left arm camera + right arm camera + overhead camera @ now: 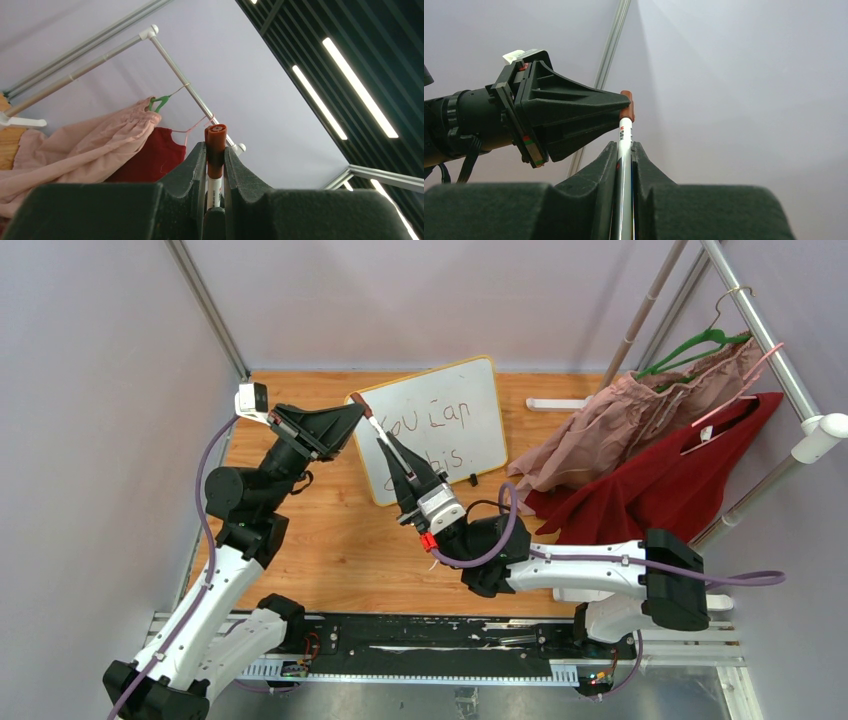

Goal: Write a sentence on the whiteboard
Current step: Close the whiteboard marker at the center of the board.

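The brown cap's top pokes out beyond my left gripper's fingers, so next I open them, move further over the brown cap and close them there.
The whiteboard lies at the back middle of the wooden table. The sentence starts with "You", with a word ending in "is" below; my right gripper hides part of the lower word. A white marker with a brown cap is held between both grippers above the board's left part. My left gripper is shut on the brown cap. My right gripper is shut on the white barrel. In the right wrist view the left gripper pinches the cap just above my right fingers.
A clothes rail stands at the right, with a pink garment and a red garment on hangers reaching onto the table. A small white bar lies at the back. Grey walls close in on both sides.
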You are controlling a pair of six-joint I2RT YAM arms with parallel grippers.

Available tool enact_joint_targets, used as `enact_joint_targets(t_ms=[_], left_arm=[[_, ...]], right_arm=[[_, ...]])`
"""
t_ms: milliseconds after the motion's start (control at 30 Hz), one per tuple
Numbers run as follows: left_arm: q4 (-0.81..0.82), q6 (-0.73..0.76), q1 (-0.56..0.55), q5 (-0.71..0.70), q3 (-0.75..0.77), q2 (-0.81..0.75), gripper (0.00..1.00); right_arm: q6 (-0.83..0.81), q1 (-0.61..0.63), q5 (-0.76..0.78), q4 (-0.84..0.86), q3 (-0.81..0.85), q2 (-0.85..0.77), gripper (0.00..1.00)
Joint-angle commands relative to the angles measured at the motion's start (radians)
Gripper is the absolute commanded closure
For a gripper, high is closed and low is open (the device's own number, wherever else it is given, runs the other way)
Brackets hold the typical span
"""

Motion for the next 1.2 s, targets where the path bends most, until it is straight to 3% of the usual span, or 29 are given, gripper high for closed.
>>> enact_joint_targets(t_ms=[0,533,733,1167], left_arm=[[0.011,0.002,-0.021,0.069,0.026,-0.006,1.0],[0.013,0.008,-0.034,0.055,0.024,0.002,1.0],[0.013,0.012,-0.034,0.039,0.047,0.014,0.89],[0.013,0.045,-0.034,0.016,0.071,0.013,0.79]], right_arm=[[-0.012,-0.017,-0.041,0.065,0.044,0.016,1.0],[-0.012,-0.024,-0.053,0.045,0.057,0.009,1.0],[-0.001,-0.023,-0.054,0.031,0.031,-0.022,1.0],[0.005,-0.023,-0.049,0.031,0.013,-0.035,1.0]])
